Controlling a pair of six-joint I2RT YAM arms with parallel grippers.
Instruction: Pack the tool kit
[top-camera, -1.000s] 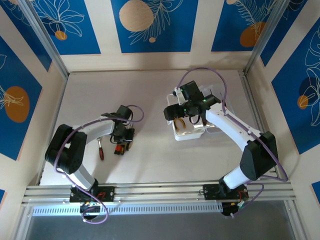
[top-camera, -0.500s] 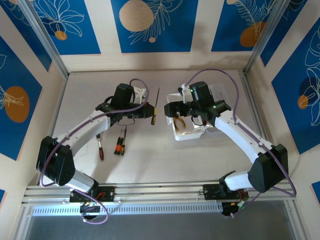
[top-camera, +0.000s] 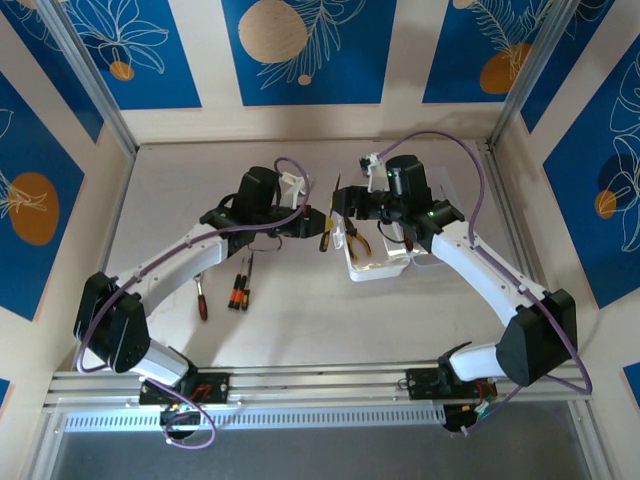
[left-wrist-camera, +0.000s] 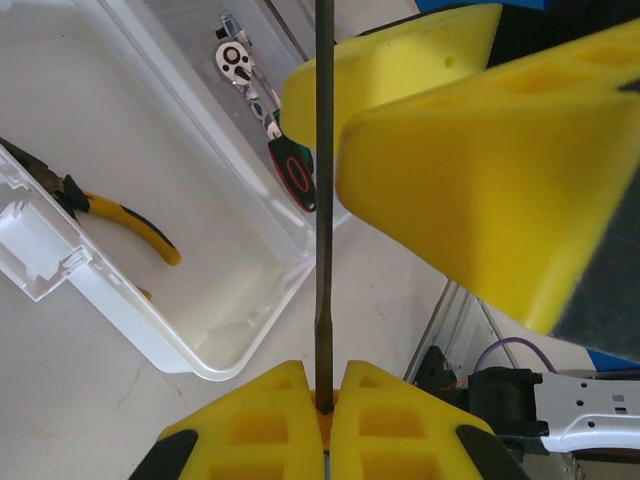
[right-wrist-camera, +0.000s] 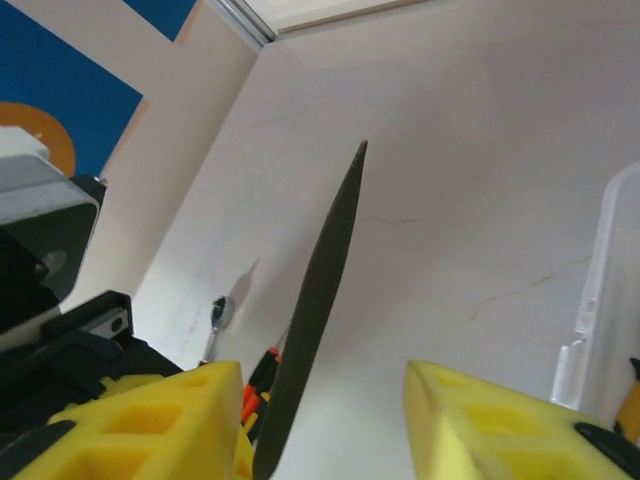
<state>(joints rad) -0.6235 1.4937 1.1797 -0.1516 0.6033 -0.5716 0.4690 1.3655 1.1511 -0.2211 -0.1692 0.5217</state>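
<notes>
The yellow-handled file (top-camera: 325, 241) is in my left gripper, short of the ratchet's half of the case, so next my right gripper grabs the file's blade (top-camera: 336, 188) and puts the file down there.
My left gripper (left-wrist-camera: 322, 388) is shut on a yellow-handled file (top-camera: 326, 232), whose dark blade (left-wrist-camera: 322, 240) stands up out of the jaws. My right gripper (right-wrist-camera: 320, 385) is open around that blade (right-wrist-camera: 320, 280). The blade lies close to its left finger (right-wrist-camera: 190, 415) and well apart from its right finger (right-wrist-camera: 490, 420). Both grippers meet just left of the open translucent white case (top-camera: 378, 264). Yellow-handled pliers (left-wrist-camera: 125, 222) lie in the case's tray. A metal ratchet (left-wrist-camera: 258, 100) with a red and black grip lies in its other half.
On the table to the left lie a red-handled tool (top-camera: 201, 297) and two dark screwdrivers with orange (top-camera: 240, 286). A metal rail (top-camera: 320, 380) runs along the near edge. Walls close in the table at the back and on both sides.
My left gripper carried the file right, up to the case. My right gripper moved slightly back at the case's left edge, now around the blade, and its jaws have narrowed.
</notes>
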